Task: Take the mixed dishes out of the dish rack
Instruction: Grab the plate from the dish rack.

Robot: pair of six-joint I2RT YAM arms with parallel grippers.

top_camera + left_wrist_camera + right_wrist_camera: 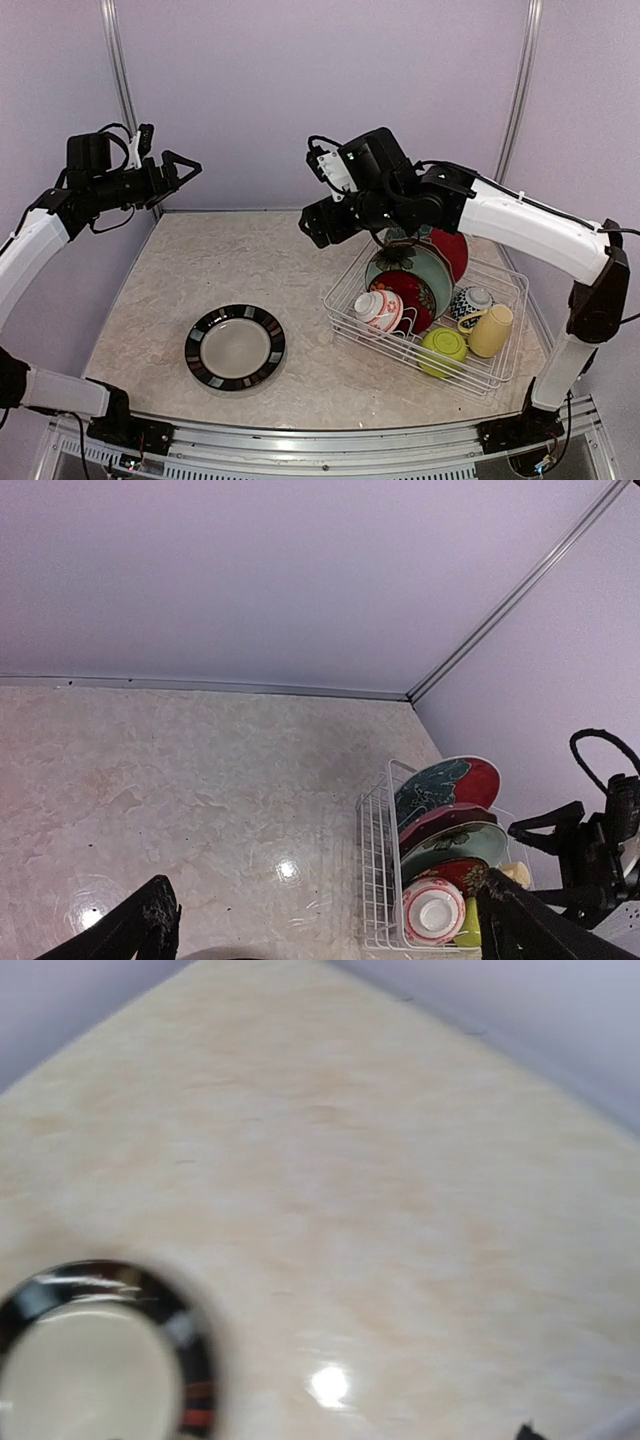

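The red-and-teal plate's rim [482,767] rises clear behind the other plates, so the robot's right gripper should keep heading toward that rim [461,246] until its open fingers close there.
The white wire dish rack [340,298] stands at the right of the table. In it are a red-and-teal plate [452,250], a pale teal plate [428,265], a red floral plate [408,290], a red-white bowl [378,308], a blue-white bowl [470,300], a lime green bowl [443,345] and a pale yellow mug [492,330]. A black-rimmed plate [235,347] lies flat on the table, left of the rack. My left gripper [188,165] is open and empty, high at the back left. My right gripper [315,225] hovers left of the rack's far corner, jaws apart and empty.
The left wrist view shows the rack [378,880] with upright plates [450,785] and the red-white bowl [433,910] at the lower right. The right wrist view is blurred and shows the black-rimmed plate [80,1370] on the marbled tabletop. Purple walls enclose the back and sides.
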